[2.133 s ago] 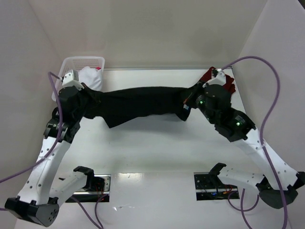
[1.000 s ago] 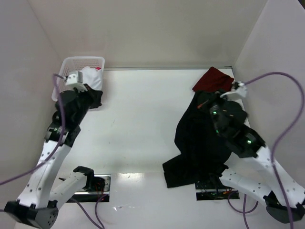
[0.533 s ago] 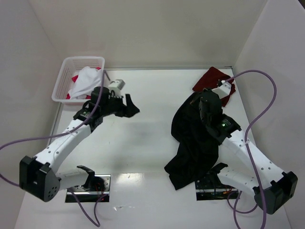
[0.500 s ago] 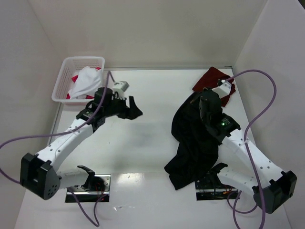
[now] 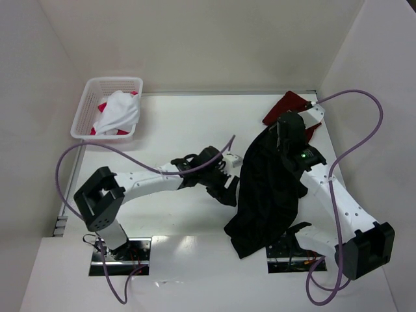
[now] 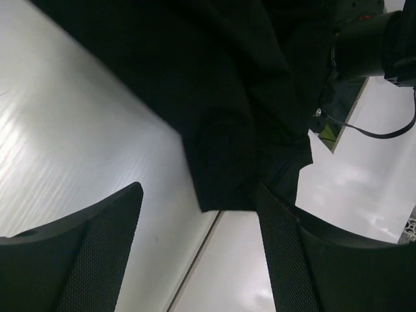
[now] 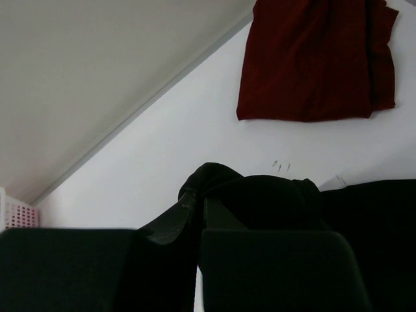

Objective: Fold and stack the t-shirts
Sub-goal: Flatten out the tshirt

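Observation:
The black t-shirt (image 5: 266, 198) is hanging in loose lengthwise folds (image 6: 247, 84). It will spread out into a wide sheet when I pull its edge toward the basket.
A black t-shirt (image 5: 266, 192) hangs from my right gripper (image 5: 281, 132) and trails down to the near table edge. That gripper (image 7: 200, 207) is shut on a bunched fold of the black t-shirt (image 7: 260, 195). My left gripper (image 5: 229, 190) reaches across the middle, just left of the hanging cloth, open and holding nothing. In the left wrist view its open fingers (image 6: 286, 260) frame the lower corner of the black t-shirt (image 6: 240, 143). A dark maroon t-shirt (image 5: 286, 107) lies folded at the far right, also seen as the maroon t-shirt (image 7: 318, 62) in the right wrist view.
A white lattice basket (image 5: 88, 110) at the far left holds a white shirt (image 5: 118, 110) over something pink-red (image 5: 103, 106). Purple cables loop from both arms. White walls close the table on the left, back and right.
My left gripper let go of the black t-shirt, opened, and swung from the basket side across to the middle. The right arm lowered its end, so the shirt now hangs on the right.

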`<act>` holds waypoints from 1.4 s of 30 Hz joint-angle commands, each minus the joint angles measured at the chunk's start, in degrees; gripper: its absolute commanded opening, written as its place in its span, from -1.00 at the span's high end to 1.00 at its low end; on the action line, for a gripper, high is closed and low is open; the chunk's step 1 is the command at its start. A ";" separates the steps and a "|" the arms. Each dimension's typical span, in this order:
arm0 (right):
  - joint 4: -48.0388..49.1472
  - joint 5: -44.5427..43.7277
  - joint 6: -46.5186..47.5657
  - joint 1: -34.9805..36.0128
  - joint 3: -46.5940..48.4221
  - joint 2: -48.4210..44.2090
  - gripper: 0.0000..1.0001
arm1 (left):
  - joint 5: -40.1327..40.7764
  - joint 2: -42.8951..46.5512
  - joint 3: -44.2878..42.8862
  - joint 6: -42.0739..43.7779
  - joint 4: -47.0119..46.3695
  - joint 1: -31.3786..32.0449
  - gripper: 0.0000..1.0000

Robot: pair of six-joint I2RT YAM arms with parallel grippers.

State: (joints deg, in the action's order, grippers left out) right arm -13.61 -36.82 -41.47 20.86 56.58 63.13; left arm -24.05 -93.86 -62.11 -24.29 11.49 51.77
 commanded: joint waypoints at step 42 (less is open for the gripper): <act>4.99 1.05 0.69 -2.67 -1.03 -1.87 0.98 | 8.94 -19.16 -14.89 -2.69 6.36 13.88 -0.25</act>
State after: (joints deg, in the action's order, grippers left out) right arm -12.86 -34.52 -40.84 18.48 55.70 61.47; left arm -15.22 -111.96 -74.52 -27.29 16.95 64.40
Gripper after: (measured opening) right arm 0.011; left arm 0.638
